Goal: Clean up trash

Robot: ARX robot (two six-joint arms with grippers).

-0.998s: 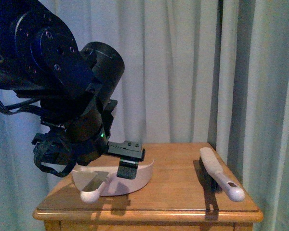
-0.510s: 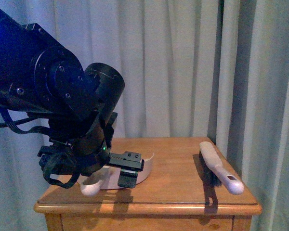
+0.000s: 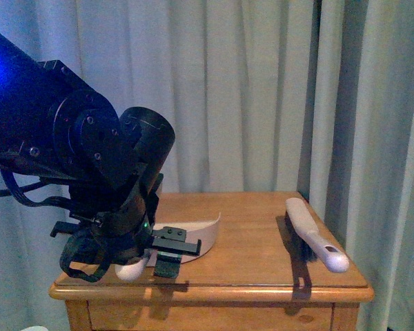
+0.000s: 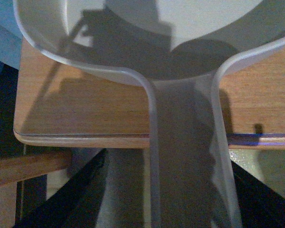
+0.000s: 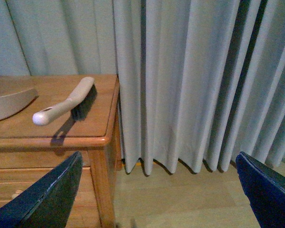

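The beige dustpan has high sides (image 4: 180, 64) that curve around its handle end. It should hold swept-up trash against its back when I carry it.
No trash shows in any view. The beige dustpan (image 3: 205, 237) lies at the table's front left, its handle end (image 3: 131, 270) poking over the front edge. My left gripper (image 3: 170, 252) hangs open at that front edge, right at the handle. In the left wrist view the dustpan (image 4: 133, 52) fills the top and its handle (image 4: 185, 156) runs down between the dark fingers of the left gripper (image 4: 180, 202). My right gripper (image 5: 159, 199) is open over the floor beside the table, with nothing between its fingers. It does not show in the front view.
A white-handled brush (image 3: 314, 238) lies along the table's right edge, and the right wrist view has the brush (image 5: 66, 104) too. The wooden table (image 3: 262, 272) has drawers below. Pale curtains (image 3: 262, 103) hang close behind and to the right. Plain grey-beige floor (image 5: 180, 190) lies beside the table.
My left arm has come down and a little left, bringing the gripper from above the dustpan to the table's front edge by the handle. The brush has not moved.
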